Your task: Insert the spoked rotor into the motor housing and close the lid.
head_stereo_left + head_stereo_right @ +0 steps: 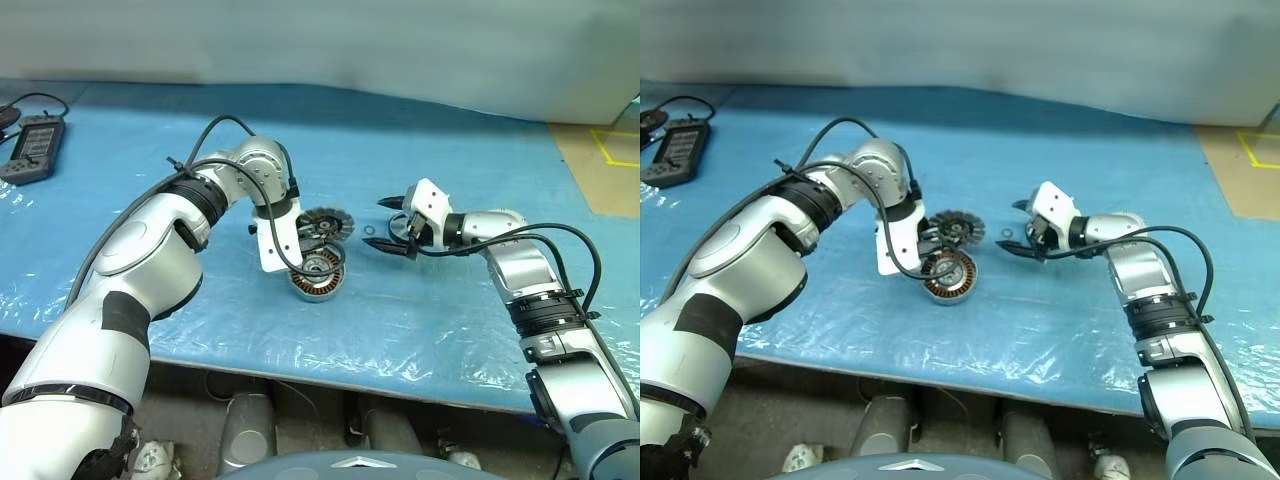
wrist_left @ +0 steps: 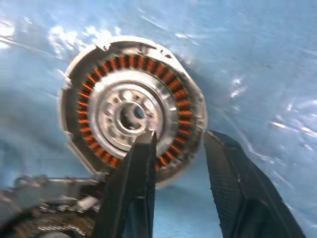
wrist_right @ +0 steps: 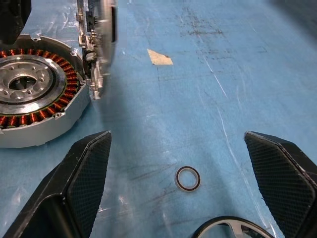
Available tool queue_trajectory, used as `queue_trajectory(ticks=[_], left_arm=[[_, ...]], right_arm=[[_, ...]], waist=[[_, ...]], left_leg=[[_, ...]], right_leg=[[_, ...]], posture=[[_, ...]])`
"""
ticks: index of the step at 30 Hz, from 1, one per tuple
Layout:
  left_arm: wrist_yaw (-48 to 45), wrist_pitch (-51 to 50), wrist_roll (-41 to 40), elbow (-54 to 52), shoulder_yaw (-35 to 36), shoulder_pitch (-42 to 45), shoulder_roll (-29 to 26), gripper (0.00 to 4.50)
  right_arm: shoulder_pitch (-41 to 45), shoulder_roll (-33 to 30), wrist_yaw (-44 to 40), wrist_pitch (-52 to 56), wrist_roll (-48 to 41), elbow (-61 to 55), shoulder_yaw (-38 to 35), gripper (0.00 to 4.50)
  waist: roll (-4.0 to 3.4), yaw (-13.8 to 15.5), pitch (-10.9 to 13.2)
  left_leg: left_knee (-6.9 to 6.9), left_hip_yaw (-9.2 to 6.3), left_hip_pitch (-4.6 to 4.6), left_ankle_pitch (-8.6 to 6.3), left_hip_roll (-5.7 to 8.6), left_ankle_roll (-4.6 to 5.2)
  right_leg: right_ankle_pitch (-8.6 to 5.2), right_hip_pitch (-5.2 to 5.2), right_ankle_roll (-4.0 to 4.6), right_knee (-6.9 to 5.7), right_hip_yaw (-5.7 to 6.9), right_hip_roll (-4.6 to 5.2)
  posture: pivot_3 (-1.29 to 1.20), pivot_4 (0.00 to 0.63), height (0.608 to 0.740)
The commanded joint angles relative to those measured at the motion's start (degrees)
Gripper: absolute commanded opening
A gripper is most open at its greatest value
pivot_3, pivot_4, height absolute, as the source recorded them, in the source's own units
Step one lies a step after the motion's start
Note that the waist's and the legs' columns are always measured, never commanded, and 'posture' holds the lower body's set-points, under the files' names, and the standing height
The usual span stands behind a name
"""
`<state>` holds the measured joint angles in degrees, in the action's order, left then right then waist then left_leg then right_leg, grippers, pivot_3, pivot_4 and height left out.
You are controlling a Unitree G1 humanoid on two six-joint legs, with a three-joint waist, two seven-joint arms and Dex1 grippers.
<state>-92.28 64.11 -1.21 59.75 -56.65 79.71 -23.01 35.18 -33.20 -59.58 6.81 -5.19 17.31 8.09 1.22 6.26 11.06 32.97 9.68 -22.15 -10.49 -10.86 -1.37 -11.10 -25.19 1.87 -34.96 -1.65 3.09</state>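
Observation:
The lid point(image 1: 326, 222) stands at a tilt at the housing's rim with the lid's ribbed side point(image 1: 338, 220) in view, so the lid will flip over flat, smooth back up, when the robot closes it.
The motor housing point(image 2: 131, 106), a flat disc with copper-orange windings and a silver hub, lies on the blue sheet. My left gripper point(image 2: 178, 136) points down over its rim, open; one finger point(image 2: 133, 183) hangs over the windings and the other stands outside the rim. The lid point(image 1: 325, 225), grey with a ribbed face, stands tilted on edge against the housing's far side. My right gripper point(image 1: 383, 226) hovers wide open to the right with nothing between its fingers. Below it lies the spoked rotor point(image 3: 225, 227), only its black rim and a silver spoke showing.
A tiny loose ring point(image 3: 187, 178) lies on the sheet between the right gripper and the housing. A tan scrap point(image 3: 159, 57) lies farther off. A handheld device point(image 1: 30, 148) with a cable sits at the far left. Yellow tape point(image 1: 620, 150) marks the far right.

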Motion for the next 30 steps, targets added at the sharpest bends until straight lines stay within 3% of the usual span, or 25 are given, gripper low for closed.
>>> queue_trajectory(ticks=[1, 3, 8, 11, 15, 18, 24, 30], left_arm=[[-0.22, -6.00, -8.65, -5.41, -2.13, 2.80, -3.77, 1.51], [-0.22, -12.24, -15.19, -11.35, -4.56, 3.30, -8.19, 1.51], [-0.22, -35.11, -33.22, -32.91, -11.09, 2.76, -25.56, 1.51], [-0.22, -49.80, -42.20, -42.18, -10.21, 1.45, -33.20, 1.51], [-0.16, -64.00, -45.33, -39.20, 4.27, -5.13, -29.74, 1.51], [8.35, -69.75, -45.00, -39.67, 14.57, -13.82, -25.27, 1.51], [26.03, -74.37, -41.44, -45.72, 30.39, -35.06, -20.29, 1.51], [31.04, -78.06, -40.00, -53.63, 41.68, -49.02, -20.55, 1.51]], right_arm=[[1.19, 0.10, 0.08, -1.14, 0.16, -0.21, -0.19, 4.50], [1.13, 0.06, 0.08, -1.21, 0.15, -0.13, -0.22, 4.50], [0.88, 0.00, 0.84, -1.61, 0.09, 0.53, -0.93, 4.50], [0.49, -0.13, 1.19, -1.74, -0.18, 1.11, -1.31, 4.50], [-0.30, 1.24, 2.51, -1.93, -1.19, 2.37, -2.14, 4.50], [-0.86, 2.81, 4.38, -2.49, -0.52, 4.13, -2.04, 4.50], [-2.15, 4.65, 7.02, -2.52, -0.38, 4.60, -2.27, 4.50], [-2.89, 5.79, 6.46, -0.90, -1.66, 1.92, -1.70, 4.50]], waist=[[0.00, -0.23, 0.00], [0.00, -0.51, 0.00], [-0.12, -0.96, 0.07], [-0.23, -0.82, 0.14], [-0.31, -0.61, 0.15], [-0.30, -0.86, 0.15], [-0.33, -2.51, 0.13], [-0.32, -2.48, 0.13]], left_leg=[[0.01, 0.00, 0.00, 0.00, -0.01, 0.00], [0.01, 0.01, 0.04, 0.00, -0.03, -0.01], [-0.03, 0.19, 0.10, 0.00, -0.12, -0.07], [-0.08, 0.22, 0.10, -0.01, -0.19, -0.11], [-0.12, 0.24, 0.15, -0.01, -0.05, -0.15], [0.07, 0.21, 0.11, 0.00, 0.06, -0.15], [0.16, 0.11, 0.13, 0.02, 0.04, -0.18], [0.14, 0.05, 0.15, 0.03, 0.02, -0.19]], right_leg=[[0.00, -0.01, 0.00, -0.02, 0.00, -0.01], [0.00, -0.02, 0.01, -0.08, -0.02, -0.03], [-0.16, -0.18, 0.16, -0.20, -0.13, -0.17], [-0.37, -0.26, 0.16, -0.32, -0.13, -0.18], [-0.50, -0.21, 0.13, -0.42, -0.12, -0.07], [-0.49, -0.14, 0.13, -0.49, -0.10, -0.06], [-0.51, -0.11, 0.17, -0.65, -0.05, -0.17], [-0.52, -0.10, 0.18, -0.61, -0.03, -0.21]], posture=[[0.00, 0.150, 0.740], [0.00, 0.150, 0.740], [0.00, 0.150, 0.740], [0.00, 0.150, 0.740], [0.00, 0.150, 0.740], [0.00, 0.150, 0.740], [0.00, 0.150, 0.740], [0.00, 0.150, 0.740]])
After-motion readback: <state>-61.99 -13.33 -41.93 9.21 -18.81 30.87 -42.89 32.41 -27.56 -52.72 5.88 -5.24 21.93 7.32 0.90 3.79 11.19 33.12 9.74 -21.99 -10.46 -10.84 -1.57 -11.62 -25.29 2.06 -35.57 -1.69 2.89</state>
